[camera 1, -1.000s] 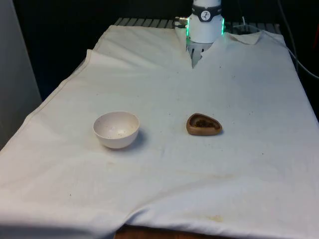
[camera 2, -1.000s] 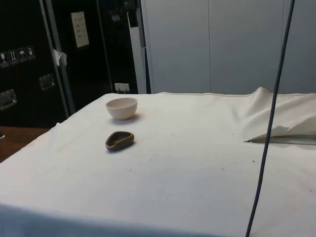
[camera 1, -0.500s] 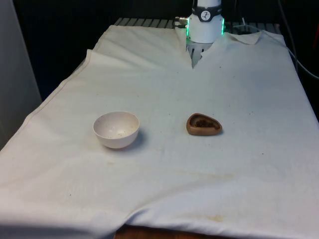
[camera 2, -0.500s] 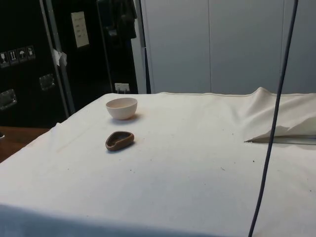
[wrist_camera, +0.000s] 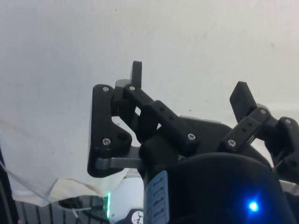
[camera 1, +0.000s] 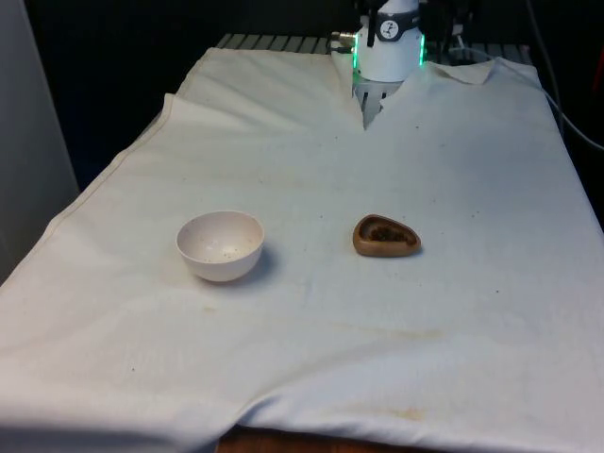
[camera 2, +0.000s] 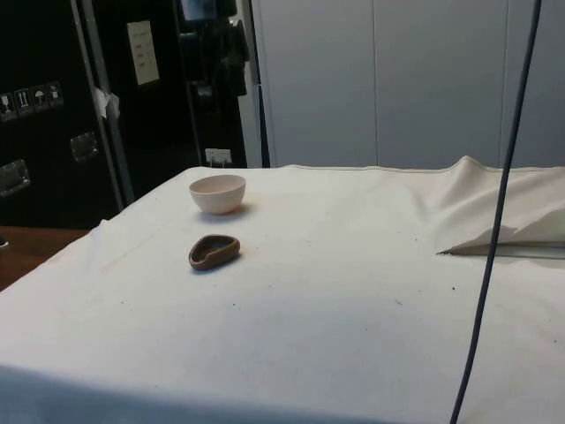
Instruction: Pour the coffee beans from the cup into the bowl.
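Note:
The hollow of the brown cup is small beside the white bowl (camera 1: 221, 246), so I expect the coffee beans (camera 1: 386, 235) to make only a low pile inside when I pour.
A white bowl (camera 1: 220, 245) stands on the cloth towards the front view's left. A low brown cup (camera 1: 386, 236) with dark coffee beans in it sits to the bowl's right, about a hand's width away. In the side view the cup (camera 2: 214, 252) lies nearer the camera than the bowl (camera 2: 217, 193). My gripper (wrist_camera: 188, 84) is open, its black fingers (wrist_camera: 136, 71) spread wide with nothing between them and only bare cloth beyond. In the side view the gripper (camera 2: 221, 84) hangs high above the table, well over the bowl's end.
The robot's white base (camera 1: 387, 52) stands at the table's far end, where the cloth (camera 2: 494, 216) bunches up in a fold. A dark cable (camera 2: 494, 230) hangs across the side view. A wooden table edge (camera 1: 283, 442) shows at the front.
The gripper has come down into the side view's upper part against the dark cabinets. Bowl and cup have not moved.

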Available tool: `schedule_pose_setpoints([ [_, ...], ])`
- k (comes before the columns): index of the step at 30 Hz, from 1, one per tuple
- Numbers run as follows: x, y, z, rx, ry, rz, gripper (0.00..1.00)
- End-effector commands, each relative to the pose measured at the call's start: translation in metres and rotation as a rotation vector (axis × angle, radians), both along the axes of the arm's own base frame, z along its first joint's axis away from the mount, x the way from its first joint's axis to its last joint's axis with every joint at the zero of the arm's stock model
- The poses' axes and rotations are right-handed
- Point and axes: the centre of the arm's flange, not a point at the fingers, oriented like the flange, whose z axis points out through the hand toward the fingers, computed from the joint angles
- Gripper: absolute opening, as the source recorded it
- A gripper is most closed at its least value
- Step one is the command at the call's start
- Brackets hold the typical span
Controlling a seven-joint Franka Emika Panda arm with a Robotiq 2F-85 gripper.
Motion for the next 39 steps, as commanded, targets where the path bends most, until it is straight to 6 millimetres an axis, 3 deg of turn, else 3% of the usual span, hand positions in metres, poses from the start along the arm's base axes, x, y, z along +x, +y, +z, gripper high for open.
schedule_pose_setpoints([
  [1,0.001,-0.001,-0.005,-0.003,-0.007,-0.006,1.0],
  [6,0.002,-0.004,-0.022,0.001,-0.006,-0.018,1.0],
  [7,0.002,-0.003,-0.018,0.002,0.005,-0.011,1.0],
  [16,0.001,-0.007,-0.061,0.008,-0.017,-0.043,1.0],
  [19,0.002,-0.007,-0.064,0.008,-0.019,-0.043,1.0],
  [39,0.032,-0.004,-0.125,0.025,-0.044,-0.081,1.0],
])
